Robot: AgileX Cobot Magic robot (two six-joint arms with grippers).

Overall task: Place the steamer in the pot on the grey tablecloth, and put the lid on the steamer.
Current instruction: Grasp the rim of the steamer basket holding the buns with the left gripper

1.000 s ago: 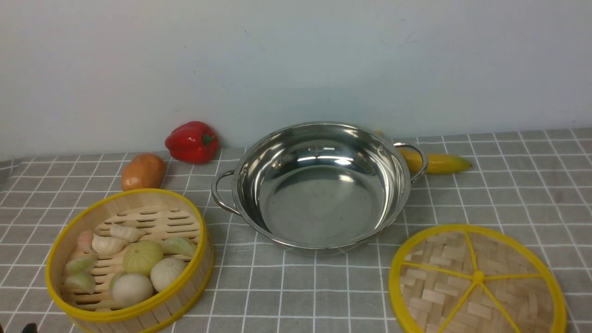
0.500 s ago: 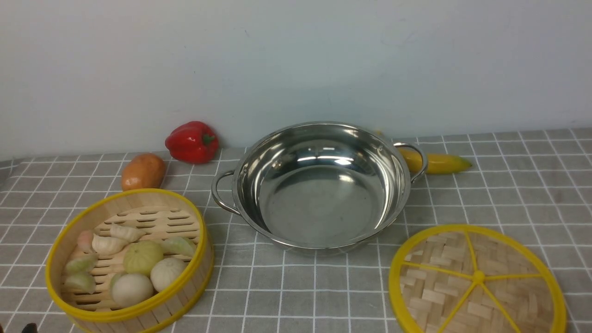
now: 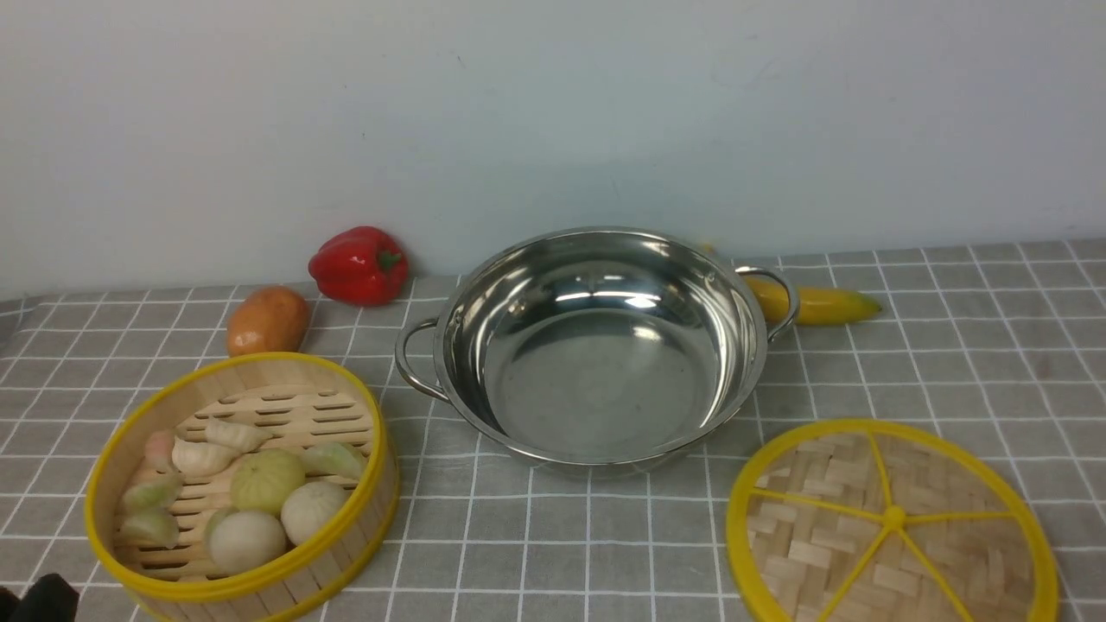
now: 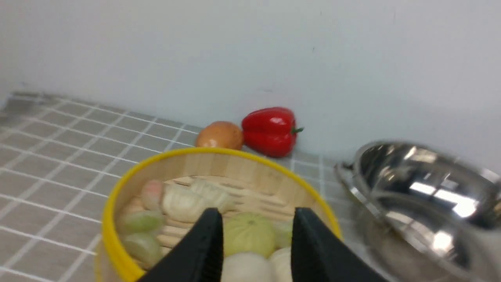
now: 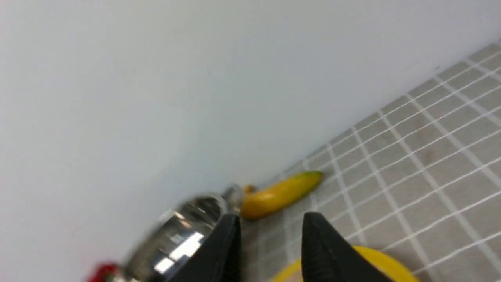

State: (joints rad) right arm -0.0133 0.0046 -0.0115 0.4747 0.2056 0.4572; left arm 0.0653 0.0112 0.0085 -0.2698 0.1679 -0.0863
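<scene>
The pot's opening (image 3: 601, 347) looks wider than the steamer, so I expect the yellow-rimmed bamboo steamer basket (image 3: 244, 487) to go down inside, clear of the pot's edge, when I lower it.
The steamer (image 3: 242, 484), a bamboo basket with yellow rims and pale toy buns, sits on the grey tablecloth (image 3: 562, 536) at the front left. The shiny pot (image 3: 596, 345) stands empty in the middle. The lid (image 3: 890, 523), a woven disc with yellow spokes, lies flat at the front right. My left gripper (image 4: 256, 214) is open and empty, just before the steamer's (image 4: 211, 154) near side. A black part of it shows at the front view's bottom left corner (image 3: 43, 598). My right gripper (image 5: 270, 219) is open and empty, near the lid's rim (image 5: 375, 262).
A red bell pepper (image 3: 359, 263) and a brown potato (image 3: 266, 321) lie behind the steamer by the wall. A banana (image 3: 821, 304) lies behind the pot's right handle. The pale wall closes off the back.
A black part of my left gripper has come further into the bottom left corner of the front view. The steamer, pot and lid have not moved.
</scene>
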